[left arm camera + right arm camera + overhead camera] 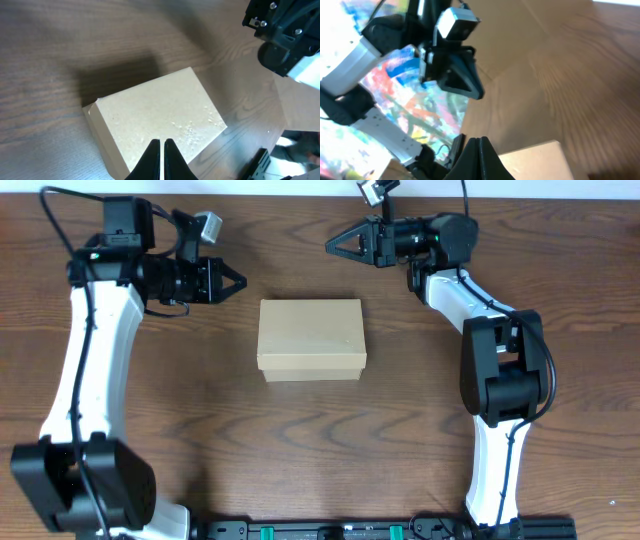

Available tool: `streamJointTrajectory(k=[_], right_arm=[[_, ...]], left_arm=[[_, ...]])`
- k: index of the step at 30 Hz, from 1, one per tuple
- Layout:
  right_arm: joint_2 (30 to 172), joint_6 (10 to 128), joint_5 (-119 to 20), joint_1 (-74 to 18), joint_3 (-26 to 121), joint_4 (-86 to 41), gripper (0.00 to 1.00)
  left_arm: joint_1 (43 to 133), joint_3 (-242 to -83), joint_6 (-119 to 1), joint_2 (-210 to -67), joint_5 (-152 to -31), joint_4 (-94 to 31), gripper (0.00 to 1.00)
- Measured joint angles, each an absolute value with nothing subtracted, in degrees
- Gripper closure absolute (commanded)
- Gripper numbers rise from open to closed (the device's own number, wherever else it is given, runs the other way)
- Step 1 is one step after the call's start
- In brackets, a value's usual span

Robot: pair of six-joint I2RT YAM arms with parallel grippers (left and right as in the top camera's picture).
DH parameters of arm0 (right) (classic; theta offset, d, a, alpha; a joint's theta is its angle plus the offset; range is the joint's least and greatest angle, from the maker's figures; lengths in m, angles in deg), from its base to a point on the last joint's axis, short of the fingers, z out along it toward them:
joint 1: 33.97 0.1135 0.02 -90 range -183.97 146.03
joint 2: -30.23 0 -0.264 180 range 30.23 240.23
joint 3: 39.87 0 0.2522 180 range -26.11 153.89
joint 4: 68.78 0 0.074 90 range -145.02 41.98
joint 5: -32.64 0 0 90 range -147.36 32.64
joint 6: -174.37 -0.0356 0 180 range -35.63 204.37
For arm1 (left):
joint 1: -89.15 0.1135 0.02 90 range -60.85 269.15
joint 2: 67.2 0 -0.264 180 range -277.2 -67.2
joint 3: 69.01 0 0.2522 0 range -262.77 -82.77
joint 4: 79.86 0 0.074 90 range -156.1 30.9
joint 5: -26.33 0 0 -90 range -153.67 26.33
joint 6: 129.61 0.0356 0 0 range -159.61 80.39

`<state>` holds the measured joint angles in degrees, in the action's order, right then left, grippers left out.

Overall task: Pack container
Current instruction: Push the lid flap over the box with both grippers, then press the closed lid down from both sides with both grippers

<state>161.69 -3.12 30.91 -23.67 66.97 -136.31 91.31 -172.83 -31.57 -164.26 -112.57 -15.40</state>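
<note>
The lid's front rim leaves the box's base showing below it, so my left gripper and right gripper should push the lid down at its front corners.
The container is a plain tan cardboard box with its lid down, lying in the middle of the wooden table. It also shows in the left wrist view and at the bottom of the right wrist view. My left gripper is shut and empty, raised to the upper left of the box, its tips just short of the box. My right gripper is shut and empty, raised behind the box on the right, its tips pointing left.
The brown wood table surrounds the box. A black rail runs along the front edge. The left arm's wrist and camera show across from the right wrist camera.
</note>
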Motion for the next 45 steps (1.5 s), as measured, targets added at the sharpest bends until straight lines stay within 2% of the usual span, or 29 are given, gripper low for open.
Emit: streamJointTrajectory(k=[4, 7, 12, 13, 14, 17, 20, 23, 27, 37, 41, 45], right_arm=[[161.69, -11.71, 31.22, -23.67, 70.32, -142.48, 0.98], [161.67, -12.97, 30.89, -23.67, 73.31, -142.54, 0.91], [161.65, -3.71, 24.44, -23.67, 73.95, -139.88, 0.92], [161.65, -0.93, 22.34, -23.67, 73.95, -137.89, 0.9], [161.65, 2.19, 19.83, -23.67, 73.97, -134.76, 0.89], [161.45, 12.27, 9.34, -23.67, 74.23, -120.79, 0.98], [161.45, 21.63, -4.11, -23.67, 74.43, -106.98, 0.98], [161.45, 28.95, -13.18, -23.78, 75.21, -99.07, 0.98], [160.69, 37.23, -17.44, -23.78, 78.1, -85.21, 0.98], [138.26, 61.73, -21.48, -22.31, 80.37, -29.15, 0.98], [130.0, 68.12, -25.63, -19.32, 81.35, -13.43, 0.98], [128.67, 70.85, -29.9, -16.04, 81.07, -0.49, 0.98]], left_arm=[[91.31, -172.83, -30.7, -160.54, -111.85, -15.34, 0.94], [91.31, -172.83, -30.31, -157.66, -111.5, -15.54, 0.94], [91.31, -172.83, -30.11, -154.45, -111.46, -16.61, 0.94], [91.31, -172.83, -30.11, -154.23, -111.46, -16.74, 0.94], [91.31, -172.83, -30.11, -154.14, -111.46, -16.8, 0.94], [91.31, -172.83, -30.11, -154.16, -111.37, -16.85, 0.95], [91.31, -172.83, -30.11, -154.14, -110.98, -16.91, 0.94], [91.04, -172.83, -30.09, -154.16, -108.09, -16.1, 0.94], [89.54, -172.83, -30.02, -154.16, -102.72, -14.46, 0.95], [86.87, -172.85, -22.31, -154.16, -99.41, -5.74, 0.94], [86.15, -172.57, -18.96, -154.14, -99.98, -3.08, 0.94], [84.62, -169.25, -17.89, -154.07, -100.68, -3.3, 0.94]])
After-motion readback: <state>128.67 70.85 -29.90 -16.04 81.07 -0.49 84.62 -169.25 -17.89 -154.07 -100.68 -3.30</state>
